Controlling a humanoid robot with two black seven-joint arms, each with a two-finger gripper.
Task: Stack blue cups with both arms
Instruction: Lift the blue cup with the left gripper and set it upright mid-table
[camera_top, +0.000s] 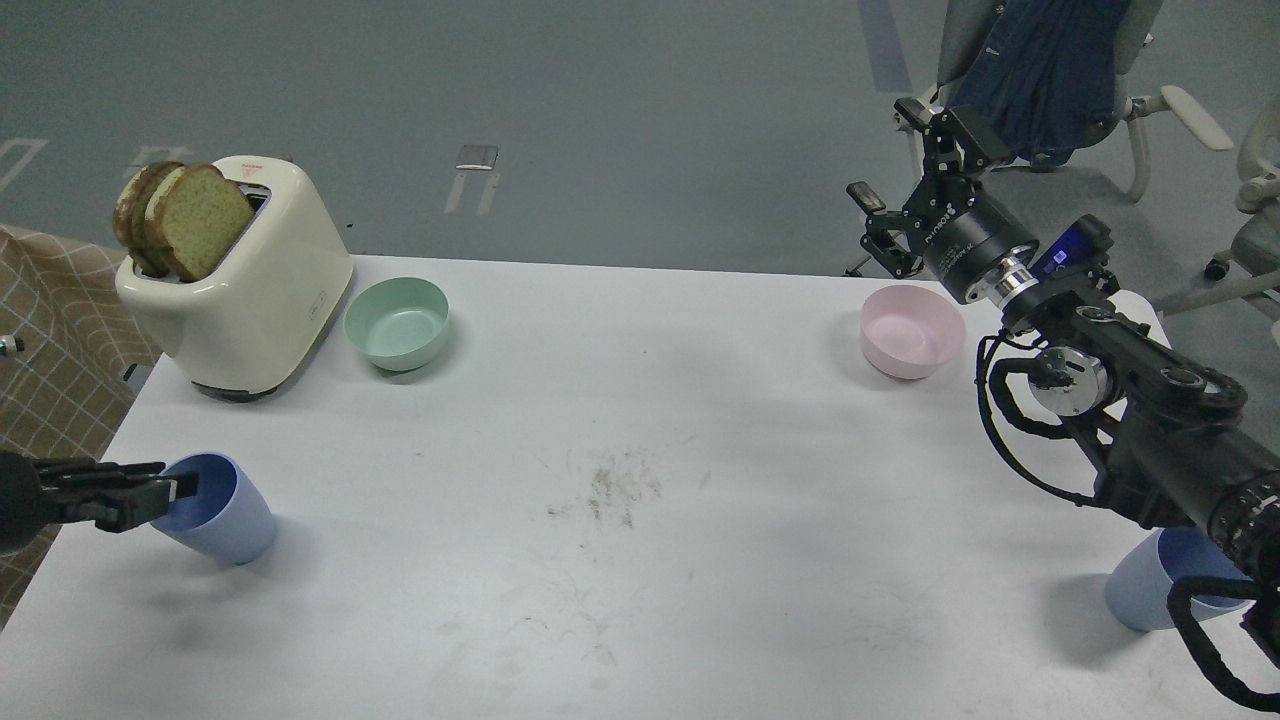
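Observation:
The second blue cup (1154, 586) will slide base first into the other blue cup's opening when I lower it, because the blue cups taper (235, 526) toward their base.
One blue cup (222, 512) stands near the table's front left edge. My left gripper (160, 487) comes in from the left, level with the cup's rim, and its fingers look slightly apart, with one fingertip (186, 487) over the cup's mouth. The other blue cup (1142, 592) stands at the front right, partly hidden behind my right forearm. My right gripper (890, 152) is open and empty. It is raised past the table's far right edge, above the pink bowl (910, 332) and far from that cup.
A cream toaster (245, 290) holding bread slices stands at the back left of the white table (640, 560), with a mint-green bowl (397, 322) beside it. Office chairs (1060, 70) stand beyond the far right edge. A brown checked cloth (50, 320) lies left of the table.

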